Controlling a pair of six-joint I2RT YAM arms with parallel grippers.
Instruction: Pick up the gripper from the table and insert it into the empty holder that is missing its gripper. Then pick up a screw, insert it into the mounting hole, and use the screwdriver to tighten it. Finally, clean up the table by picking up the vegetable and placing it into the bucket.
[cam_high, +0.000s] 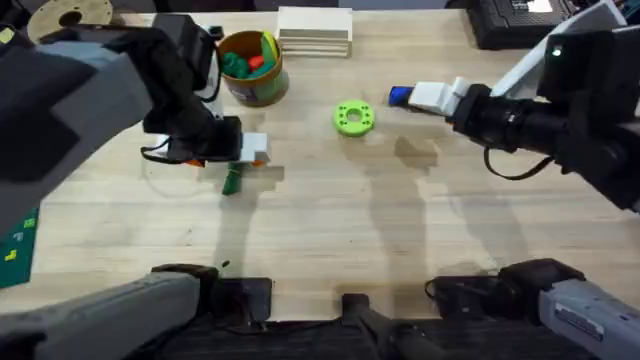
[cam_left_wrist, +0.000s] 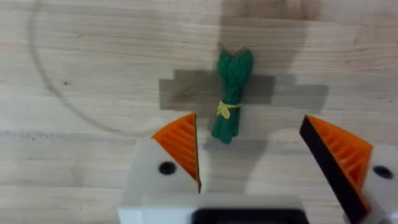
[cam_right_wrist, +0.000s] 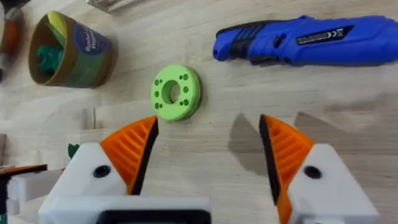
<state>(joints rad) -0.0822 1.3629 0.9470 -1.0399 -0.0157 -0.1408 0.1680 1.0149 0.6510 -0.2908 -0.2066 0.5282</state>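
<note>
The vegetable (cam_high: 233, 180) will come along as one bundle when I lift it and carry it to the bucket, because the yellow tie (cam_left_wrist: 226, 109) holds its stalks tightly together.
The vegetable (cam_left_wrist: 231, 96), a small dark green leafy bundle with a yellow tie, lies on the wooden table (cam_high: 330, 220). My left gripper (cam_left_wrist: 255, 155) hovers open just over it, an orange pad on each side; from overhead the left gripper (cam_high: 238, 158) sits right above the vegetable (cam_high: 231, 181). My right gripper (cam_right_wrist: 208, 149) is open and empty near the blue screwdriver (cam_right_wrist: 305, 40), which lies flat. Overhead, the right gripper (cam_high: 418, 97) covers most of the screwdriver (cam_high: 399, 96). The olive-gold bucket (cam_high: 252, 68) holds several toys. The screw is out of view.
A bright green ring disc (cam_high: 353, 118) lies between the bucket and the screwdriver. Stacked wooden slats (cam_high: 315, 30) sit at the back, with a brown spool (cam_high: 70, 14) at the back left. A green mat (cam_high: 20, 245) lies at the left edge.
</note>
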